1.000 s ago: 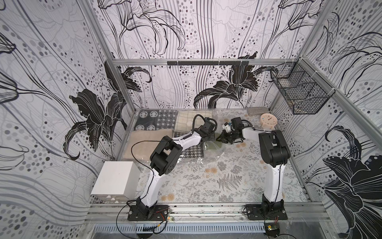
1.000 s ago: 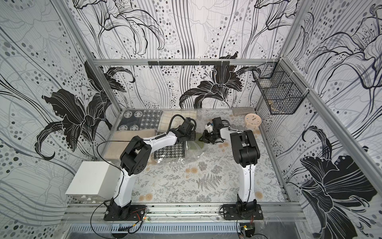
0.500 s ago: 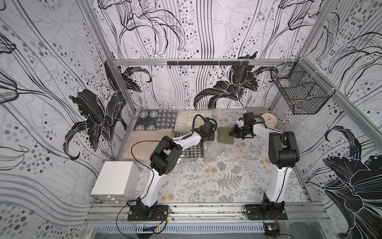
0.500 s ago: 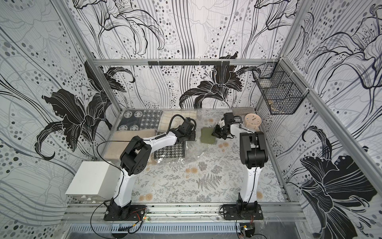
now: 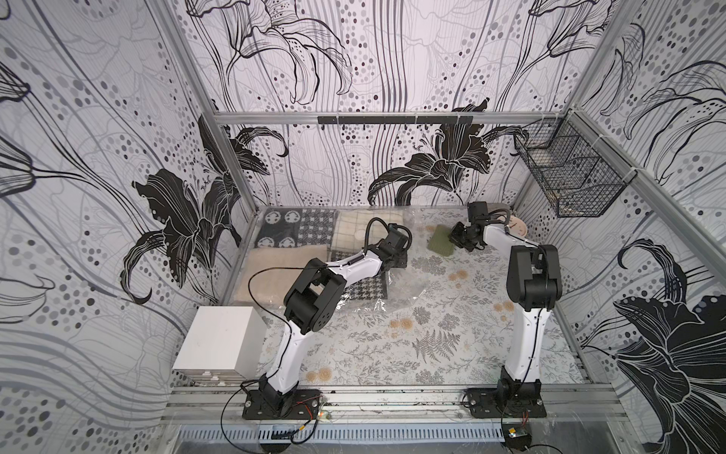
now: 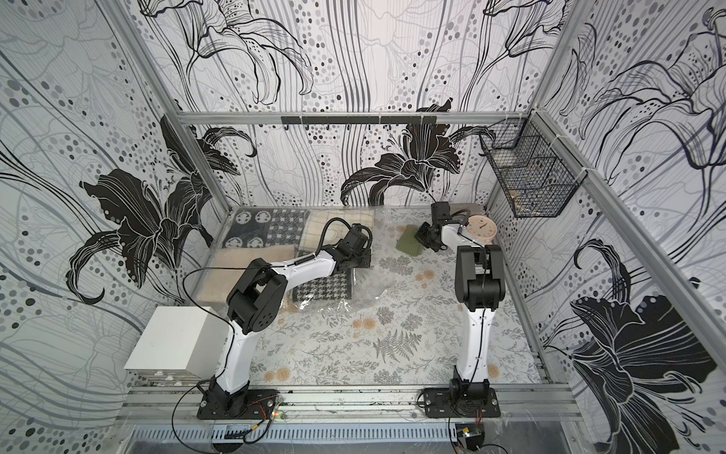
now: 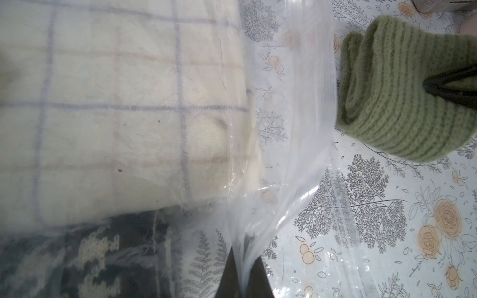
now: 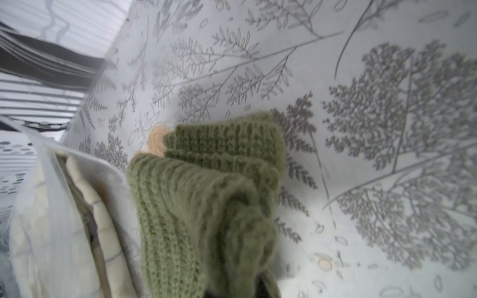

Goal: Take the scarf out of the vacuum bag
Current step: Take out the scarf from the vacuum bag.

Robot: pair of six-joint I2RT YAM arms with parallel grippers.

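Note:
The whole scarf (image 5: 440, 239) is clear of the vacuum bag's opening, so the robot's right gripper goes on carrying it toward the table's back edge (image 5: 446, 212) and lets it go there.
The vacuum bag (image 5: 400, 293) is clear crinkly plastic lying over the left and middle of the table, with folded textiles inside; it shows in both top views (image 6: 371, 291). My left gripper (image 7: 244, 255) is shut on a pinch of the bag's plastic near its open edge (image 7: 296, 129). The scarf (image 5: 440, 241) is a green ribbed knit, folded, just outside the bag's mouth to the right. My right gripper (image 8: 242, 289) is shut on the scarf (image 8: 206, 206) and holds it a little above the table. The right gripper's dark fingers (image 7: 454, 87) pinch the scarf (image 7: 397, 103) in the left wrist view.
Inside the bag lie a cream checked cloth (image 5: 365, 232), black-and-white patterned cloths (image 5: 294, 232), a beige fluffy one (image 5: 283, 271) and a houndstooth one (image 5: 363, 291). A white box (image 5: 220, 342) stands front left. A round clock face (image 5: 517, 226) lies back right, under a wire basket (image 5: 569, 177).
My right gripper has drawn back to the right from beside the left gripper, pulling the green scarf out of the bag's mouth. The left gripper has stayed put on the plastic.

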